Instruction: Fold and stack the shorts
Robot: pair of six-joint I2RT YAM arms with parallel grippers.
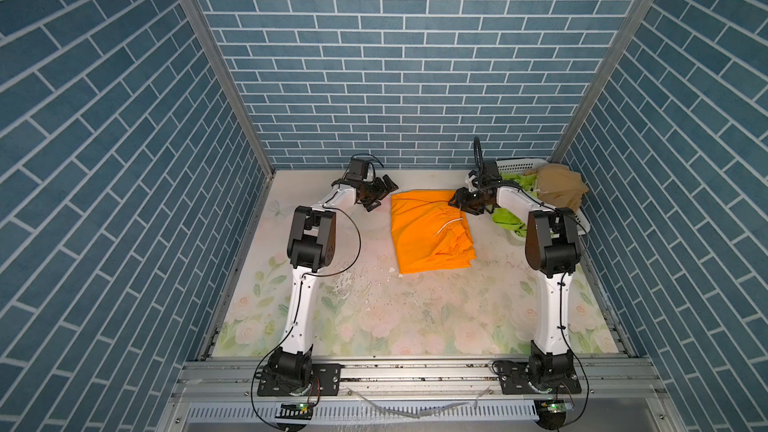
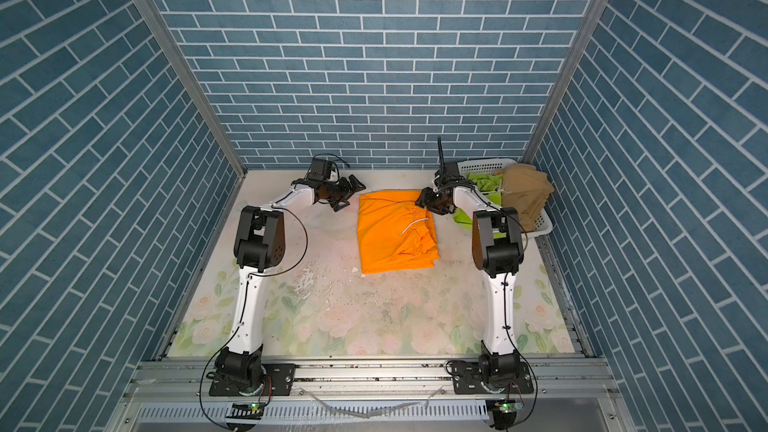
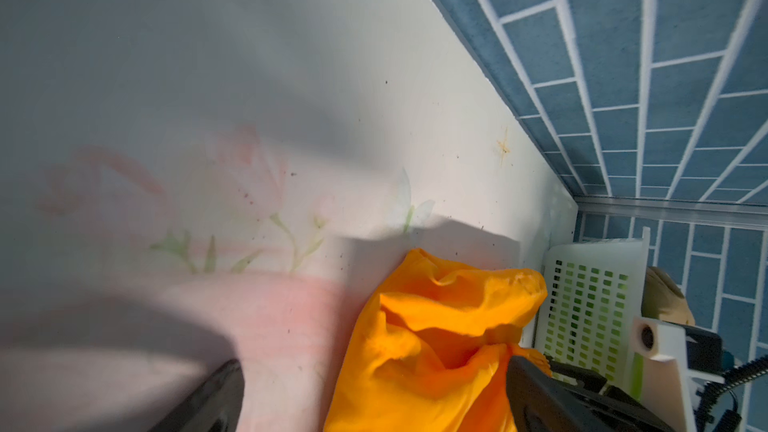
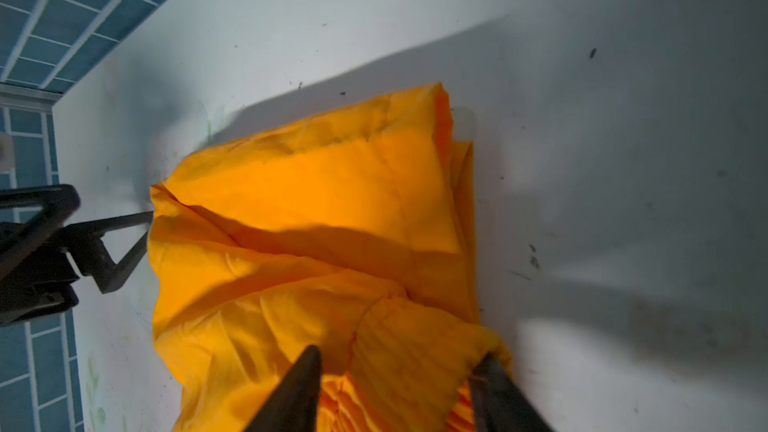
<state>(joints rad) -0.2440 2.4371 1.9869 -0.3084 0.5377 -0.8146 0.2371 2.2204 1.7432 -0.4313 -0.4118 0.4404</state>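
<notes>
My left gripper should first drag the folded orange shorts by their left edge (image 1: 395, 196) toward the tabletop's side, since they take up the middle of the tabletop (image 1: 428, 232).
The bright orange shorts (image 1: 430, 230) (image 2: 395, 230) lie folded flat on the table in both top views, with a white cord on the gathered waist. My left gripper (image 1: 382, 195) (image 3: 374, 401) is open near their far left corner, with nothing between its fingers yet and the rumpled orange cloth (image 3: 436, 326) just beyond them. My right gripper (image 1: 461, 205) (image 4: 397, 384) hangs over the far right waistband corner, jaws apart, with gathered orange waistband (image 4: 407, 351) between them. The lime green shorts (image 1: 509, 218) spill over the basket's side. The tan-brown shorts (image 1: 561, 191) lie heaped in the basket.
A white perforated basket (image 1: 519, 164) (image 3: 582, 309) stands in the far right corner, behind my right arm. Blue brick walls (image 1: 395, 76) close the table in at the back and both sides. The flower-printed tabletop (image 1: 415, 317) stretches toward the front rail.
</notes>
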